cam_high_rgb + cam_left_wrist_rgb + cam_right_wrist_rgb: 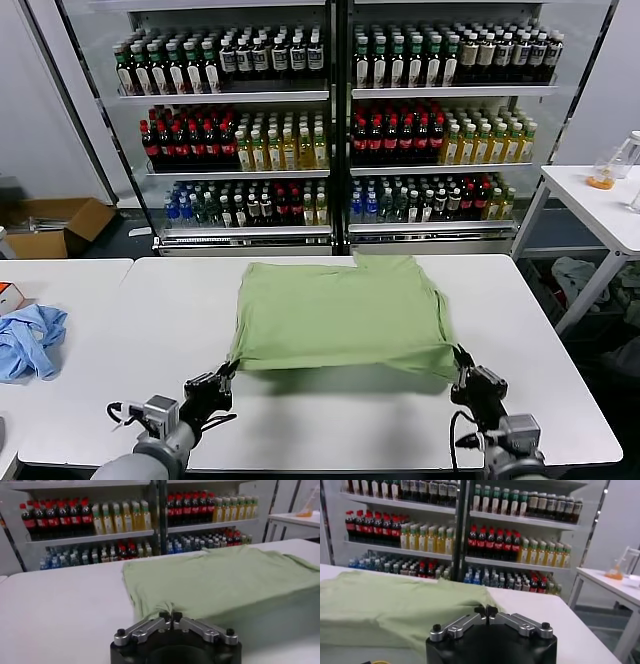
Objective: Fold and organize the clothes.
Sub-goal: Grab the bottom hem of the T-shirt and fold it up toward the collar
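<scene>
The shirt's far edge [305,266] is at the back of the table, so the left gripper and the right gripper should lower its near corners [246,359], regrip them and pull the shirt closer.
The light green shirt [340,310] lies folded on the white table [130,350], plain side up; collar, buttons and graphic are hidden. My left gripper [228,372] is shut on the shirt's near left corner and my right gripper [459,358] is shut on its near right corner. Both hold the near edge lifted a little above the table, with a shadow under it. In the left wrist view the fingers [170,616] pinch the green cloth [225,580]. In the right wrist view the fingers [486,611] pinch the cloth [395,605] too.
A crumpled blue cloth [28,340] lies at the left on the neighbouring table. Shelves of bottles [330,130] stand behind. A second white table [600,205] with a glass vessel is at the right. A cardboard box [50,225] sits on the floor at the left.
</scene>
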`<state>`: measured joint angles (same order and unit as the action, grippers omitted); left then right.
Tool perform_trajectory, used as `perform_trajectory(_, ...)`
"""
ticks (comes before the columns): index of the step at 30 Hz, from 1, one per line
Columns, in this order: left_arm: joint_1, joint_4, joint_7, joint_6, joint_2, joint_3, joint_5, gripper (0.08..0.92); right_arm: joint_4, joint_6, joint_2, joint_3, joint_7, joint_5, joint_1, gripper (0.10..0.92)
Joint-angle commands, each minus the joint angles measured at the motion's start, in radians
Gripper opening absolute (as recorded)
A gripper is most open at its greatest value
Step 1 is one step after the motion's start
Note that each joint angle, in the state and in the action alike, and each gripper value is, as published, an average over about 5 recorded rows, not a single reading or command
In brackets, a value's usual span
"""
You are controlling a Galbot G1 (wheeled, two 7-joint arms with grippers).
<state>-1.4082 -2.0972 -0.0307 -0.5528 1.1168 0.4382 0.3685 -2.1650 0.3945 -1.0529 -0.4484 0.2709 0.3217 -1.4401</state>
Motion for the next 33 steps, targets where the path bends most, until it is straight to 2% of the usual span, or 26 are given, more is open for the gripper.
perform_trajectory(1, 0.184, 0.176, 0.001, -0.002, -0.018, -0.074, -0.011, 0.087, 0.135, 0.018, 0.035, 0.042, -0.010, 0.008, 0.181, 0.105)
perform_trajectory(13, 0.279, 0.273, -0.006, -0.005, 0.015, -0.147, -0.067, 0.087, 0.202, 0.041, 0.031, 0.104, -0.033, -0.032, 0.233, 0.105)
perform_trajectory(20, 0.285, 0.273, -0.013, -0.003, 0.025, -0.149, -0.061, 0.088, 0.204, 0.063, 0.027, 0.120, -0.065, -0.061, 0.231, 0.115)
perform_trajectory(22, 0.277, 0.266, -0.016, -0.003, 0.030, -0.144, -0.057, 0.099, 0.198, 0.074, 0.025, 0.119, -0.079, -0.073, 0.221, 0.149)
perform_trajectory(25, 0.254, 0.243, -0.020, 0.000, 0.039, -0.126, -0.050, 0.158, 0.173, 0.075, 0.018, 0.101, -0.085, -0.082, 0.185, 0.231)
perform_trajectory(33, 0.165, 0.203, -0.040, 0.024, 0.053, -0.075, -0.032, 0.392, 0.112, 0.074, -0.019, 0.028, -0.050, -0.025, 0.048, 0.456)
